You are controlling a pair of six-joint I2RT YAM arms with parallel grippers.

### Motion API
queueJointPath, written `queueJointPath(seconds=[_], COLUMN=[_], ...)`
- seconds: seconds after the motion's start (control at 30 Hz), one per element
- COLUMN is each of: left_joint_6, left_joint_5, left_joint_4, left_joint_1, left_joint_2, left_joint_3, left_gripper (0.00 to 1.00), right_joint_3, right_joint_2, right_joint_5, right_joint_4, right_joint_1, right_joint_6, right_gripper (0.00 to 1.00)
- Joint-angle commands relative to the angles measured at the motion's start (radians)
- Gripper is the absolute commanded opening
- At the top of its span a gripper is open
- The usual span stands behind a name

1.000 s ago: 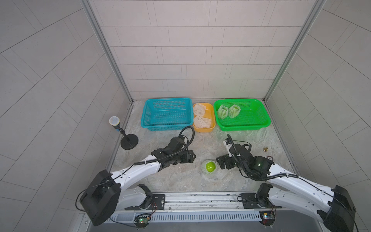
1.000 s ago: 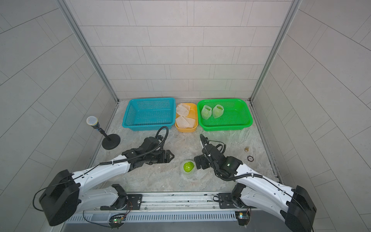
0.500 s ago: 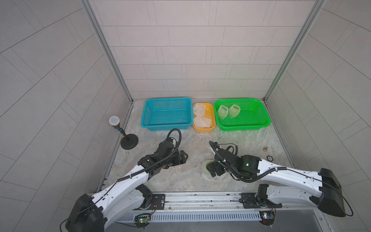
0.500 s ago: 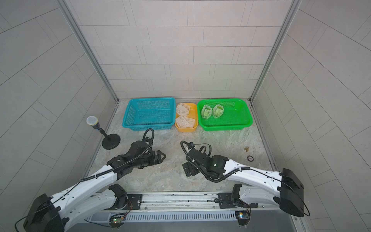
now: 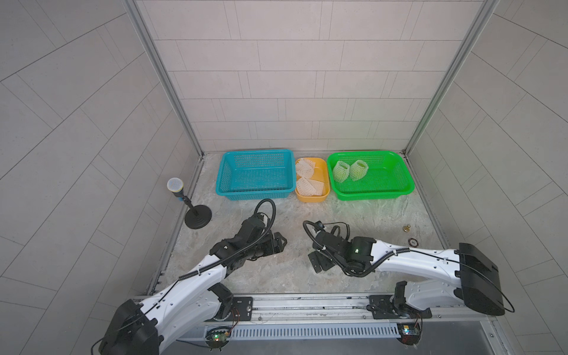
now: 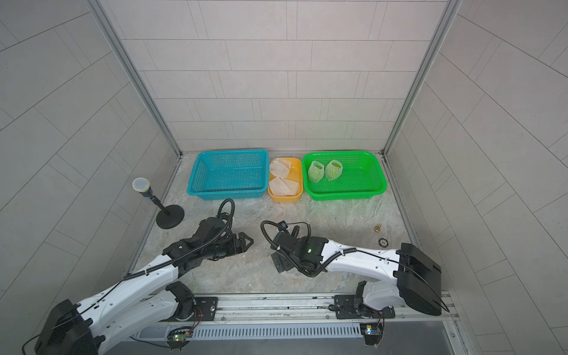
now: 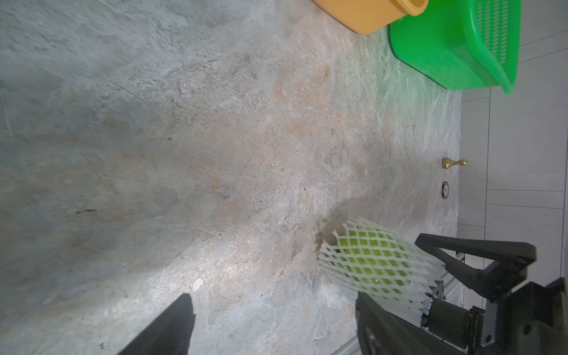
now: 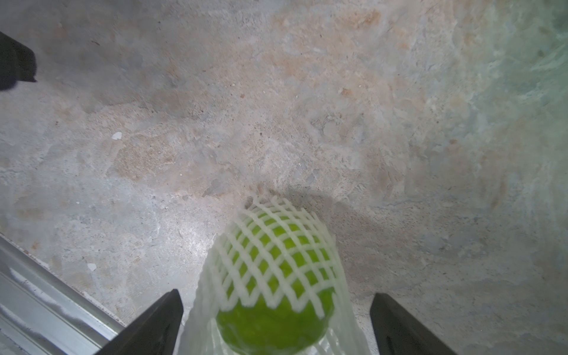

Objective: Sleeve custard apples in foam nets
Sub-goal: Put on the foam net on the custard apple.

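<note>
I should reach forward with my right gripper, close on the net's sides (image 8: 338, 289) and pull the foam net over, because its edge leaves the custard apple's near end (image 8: 273, 325) bare.
One green fruit (image 8: 276, 307) lies on the stone table, all of it inside a white foam net (image 8: 276, 242) open at the top. My right gripper (image 8: 275, 325) is open, with a finger on either side of the fruit and a gap to each. In both top views this gripper (image 5: 319, 261) hides the fruit. My left gripper (image 7: 273, 325) is open and empty beside the netted fruit (image 7: 368, 261), to its left in a top view (image 5: 279, 242). Two more netted green fruits (image 5: 341, 170) (image 5: 358, 169) lie in the green basket (image 5: 372, 195). Spare foam nets (image 5: 309, 186) fill the orange tray (image 5: 312, 199).
An empty blue basket (image 5: 253, 195) stands at the back left beside the orange tray. A microphone on a black stand (image 5: 196, 215) is at the left edge. A small brass piece (image 5: 406, 228) and a round disc (image 5: 412, 242) lie at the right.
My right gripper has swung left and forward over the netted fruit, which now hides under it in the top views. The left gripper has drawn back leftward, away from the fruit.
</note>
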Motion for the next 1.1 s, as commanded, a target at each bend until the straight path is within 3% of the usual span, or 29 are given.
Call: queueJointPath(seconds=[0.0,0.43,0.67,1.07], left_joint_6=[0.002,0.003,0.003,-0.001], left_joint_5=[0.011,0.019,0.019,0.028], left_joint_4=[0.007,0.013,0.015,0.026], left_joint_1=[0.01,0.02,0.025,0.027], left_joint_2=[0.008,0.023,0.028,0.028], left_joint_3=[-0.017,-0.018,-0.015,-0.025], left_gripper=[0.86,0.85,0.85,0.84], right_joint_3=[0.014,0.01,0.042,0.088], right_joint_2=[0.03,0.121,0.087,0.02], right_joint_5=[0.036,0.034,0.043,0.069], right_joint_4=[0.004,0.024,-0.011,-0.119], right_joint_1=[0.004,0.003,-0.004,0.015], right_joint_6=[0.01,-0.01,-0.028,-0.021], right_gripper=[1.0,0.89,0.98,1.0])
